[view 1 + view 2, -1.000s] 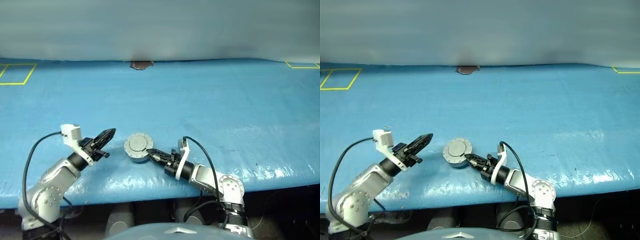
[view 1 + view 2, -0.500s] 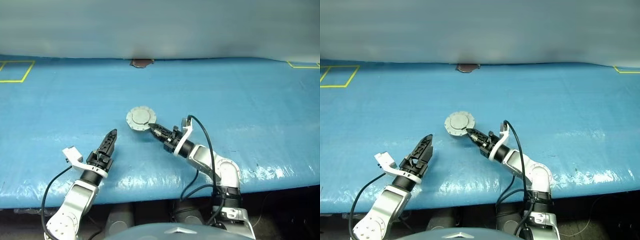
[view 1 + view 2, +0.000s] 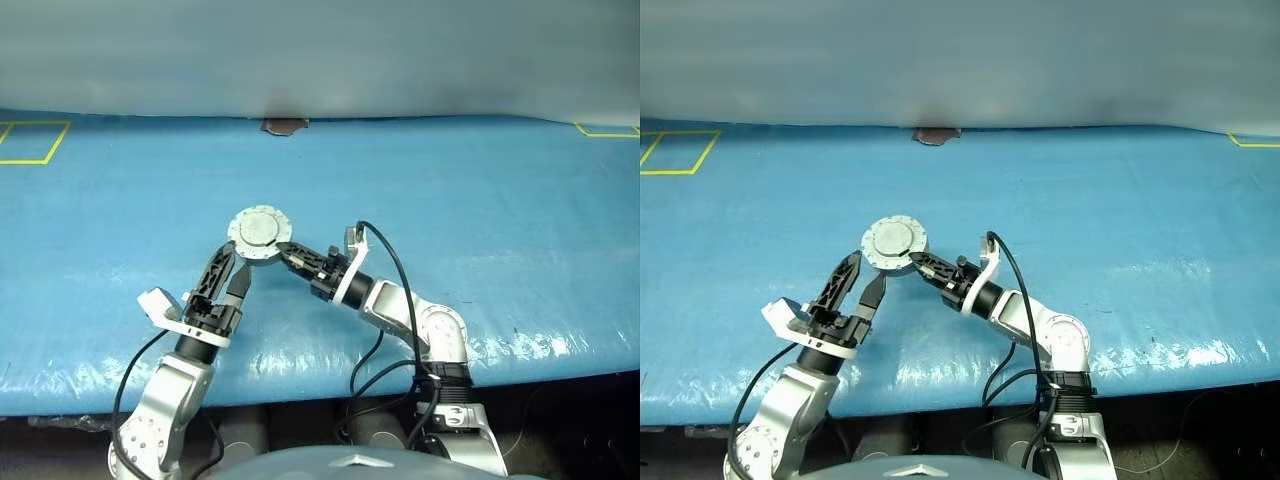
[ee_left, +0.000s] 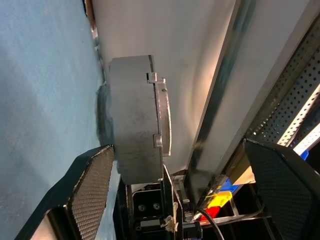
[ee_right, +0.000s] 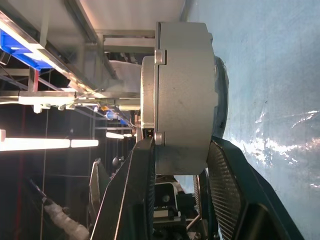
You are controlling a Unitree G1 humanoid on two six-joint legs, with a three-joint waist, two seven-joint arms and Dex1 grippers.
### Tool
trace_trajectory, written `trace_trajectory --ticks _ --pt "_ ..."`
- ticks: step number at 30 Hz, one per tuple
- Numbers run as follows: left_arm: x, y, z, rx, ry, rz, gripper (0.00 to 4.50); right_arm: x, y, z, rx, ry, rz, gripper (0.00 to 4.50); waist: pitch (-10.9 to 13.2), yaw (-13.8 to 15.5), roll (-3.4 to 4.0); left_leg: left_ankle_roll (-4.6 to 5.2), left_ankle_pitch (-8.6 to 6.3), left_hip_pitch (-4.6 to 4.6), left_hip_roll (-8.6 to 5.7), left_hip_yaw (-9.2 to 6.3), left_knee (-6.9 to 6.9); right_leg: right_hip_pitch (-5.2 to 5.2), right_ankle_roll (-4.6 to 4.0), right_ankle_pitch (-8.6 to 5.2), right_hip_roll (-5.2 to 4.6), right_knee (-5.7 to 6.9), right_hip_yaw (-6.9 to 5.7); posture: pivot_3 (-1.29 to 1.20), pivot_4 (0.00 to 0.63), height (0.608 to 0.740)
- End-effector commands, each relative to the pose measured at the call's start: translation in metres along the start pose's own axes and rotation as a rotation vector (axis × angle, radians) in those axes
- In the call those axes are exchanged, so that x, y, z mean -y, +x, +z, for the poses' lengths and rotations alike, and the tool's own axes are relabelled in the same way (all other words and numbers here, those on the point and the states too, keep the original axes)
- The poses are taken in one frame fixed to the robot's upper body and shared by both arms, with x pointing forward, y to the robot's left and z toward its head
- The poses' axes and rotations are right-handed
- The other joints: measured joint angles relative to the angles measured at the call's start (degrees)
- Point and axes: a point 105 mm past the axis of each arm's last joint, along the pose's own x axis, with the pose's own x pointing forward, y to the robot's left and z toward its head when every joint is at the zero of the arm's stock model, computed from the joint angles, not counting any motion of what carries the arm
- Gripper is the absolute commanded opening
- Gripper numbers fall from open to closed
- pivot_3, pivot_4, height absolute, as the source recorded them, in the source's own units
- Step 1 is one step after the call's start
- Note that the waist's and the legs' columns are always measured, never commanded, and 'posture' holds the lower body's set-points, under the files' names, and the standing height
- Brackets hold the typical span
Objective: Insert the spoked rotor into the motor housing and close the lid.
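My right gripper alone is holding the lid tight to the raised motor housing [image 3: 268,247], so my left gripper should grip the housing's free rim [image 3: 236,238] before my right gripper opens.
The round silver motor housing [image 3: 258,233] is closed, its lid [image 3: 257,228] lying flat on top with the pale face up. My right gripper [image 3: 283,248] is shut on the housing's rim from the right and holds it over the blue table [image 3: 450,190]. In the right wrist view its fingers [image 5: 141,200] clamp the lid [image 5: 148,95] and the housing [image 5: 182,95] together. My left gripper [image 3: 234,267] stands open just left of and below the housing, its fingers [image 4: 92,185] spread wide beside the housing [image 4: 132,120]. The spoked rotor is hidden.
Yellow tape squares mark the table's far left [image 3: 30,143] and far right [image 3: 605,129] corners. A small brown patch [image 3: 284,126] sits at the far edge, below a pale wall. The table's near edge [image 3: 520,365] runs just in front of my arms.
My right gripper has carried the closed housing up and to the left. My left gripper has opened, rolled over and swung right, up to the housing.
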Motion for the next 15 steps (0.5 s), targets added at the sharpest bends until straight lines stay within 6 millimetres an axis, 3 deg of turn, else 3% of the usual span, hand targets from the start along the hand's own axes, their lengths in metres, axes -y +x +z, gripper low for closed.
trace_trajectory --ticks 1,9,15 --pt "0.004 0.003 0.000 -0.005 -0.006 -0.032 4.50 -0.033 0.003 -0.012 -0.042 -0.030 0.145 1.18 0.00 0.03 0.00 0.00 0.00 -0.01 0.00 0.00 0.00 0.00 0.00 0.00 0.00 0.00 0.00 0.00 0.150 0.740" --pt "0.006 0.014 -0.007 -0.035 -0.010 -0.050 4.50 -0.032 0.002 -0.032 -0.103 -0.015 0.138 1.18 0.00 -0.03 0.00 0.00 0.00 -0.02 0.00 -0.01 0.01 0.00 0.00 0.00 -0.01 -0.01 0.00 0.00 0.150 0.740" --pt "0.002 0.013 -0.008 -0.042 -0.013 -0.021 4.50 -0.034 0.001 -0.032 -0.093 -0.017 0.139 1.18 0.00 -0.01 0.00 0.00 0.00 -0.02 0.00 -0.01 0.01 0.00 0.00 0.00 0.00 -0.01 0.00 0.00 0.150 0.740"
